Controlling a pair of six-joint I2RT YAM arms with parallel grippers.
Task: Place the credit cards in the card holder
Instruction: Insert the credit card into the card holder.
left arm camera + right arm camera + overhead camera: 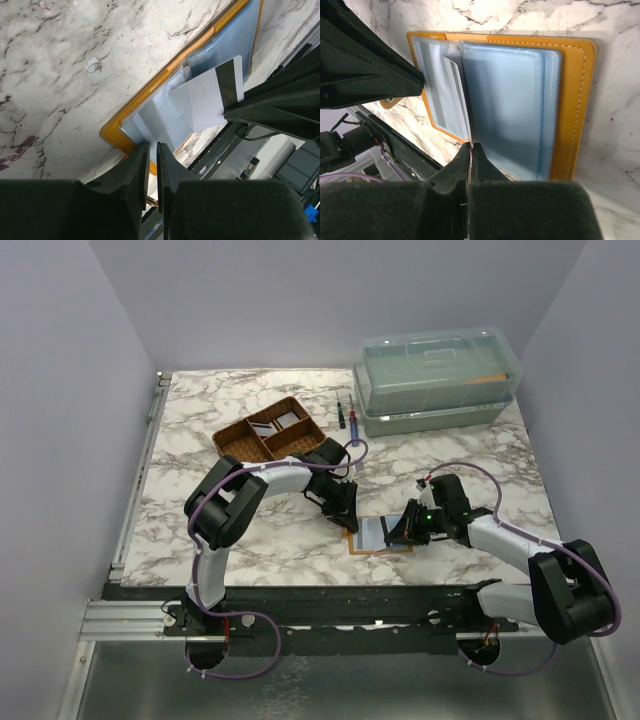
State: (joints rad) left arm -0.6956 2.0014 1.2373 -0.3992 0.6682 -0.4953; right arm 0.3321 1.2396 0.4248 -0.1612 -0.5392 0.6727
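Next, my left gripper shifts its fingers from over the sleeve's end to pinch the card holder's orange edge, because the white credit card is sticking out.
The card holder lies open on the marble, orange-rimmed with pale blue clear sleeves. A white credit card with a dark stripe stands tilted over the sleeves. It appears nearly edge-on in the right wrist view as the credit card, its near edge running into my right gripper, which is shut on it. My left gripper hovers at the holder's orange edge near a corner, its jaws a narrow slit apart with nothing between them. Two more credit cards lie in the brown tray.
The brown compartment tray sits behind the left arm. A clear lidded box stands at the back right, with two pens beside it. Both grippers crowd the holder near the table's front edge.
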